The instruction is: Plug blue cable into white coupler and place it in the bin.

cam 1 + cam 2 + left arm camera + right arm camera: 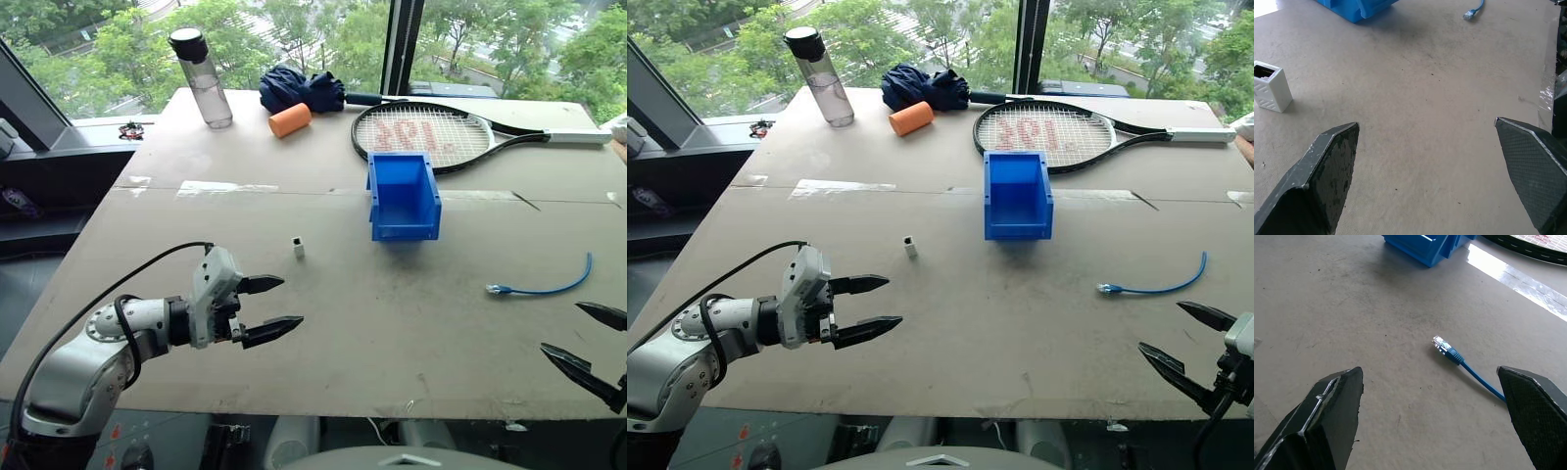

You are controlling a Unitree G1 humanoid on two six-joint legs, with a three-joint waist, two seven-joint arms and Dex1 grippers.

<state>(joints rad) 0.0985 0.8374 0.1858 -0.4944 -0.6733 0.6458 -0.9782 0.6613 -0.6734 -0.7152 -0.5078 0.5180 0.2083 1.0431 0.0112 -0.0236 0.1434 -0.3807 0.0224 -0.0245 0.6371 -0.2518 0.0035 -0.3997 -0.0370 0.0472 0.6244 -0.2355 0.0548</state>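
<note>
I expect the short blue cable to have its free tail [590, 258] stick out stiffly when I lift it by the plug end, because the cable keeps a smooth open curve [568, 286].
The blue cable [545, 287] lies curved on the table at the right, its clear plug [1441, 343] pointing left. The small white coupler [298, 248] stands left of centre, also seen close in the left wrist view as the coupler [1270, 86]. Behind the middle sits the blue bin [403, 194], open-topped. My left gripper [280, 306] hovers open over the table's near left, just in front of the coupler, holding nothing. My right gripper [586, 339] stands open at the near right, a short way in front of the cable, with nothing between its fingers.
At the back of the table lie a tennis racket [423, 135], an orange cylinder [289, 120], a dark blue cloth bundle [300, 89] and a clear bottle [204, 79]. The table's front edge [323, 409] runs just below both grippers. A taped seam [227, 186] crosses the table.
</note>
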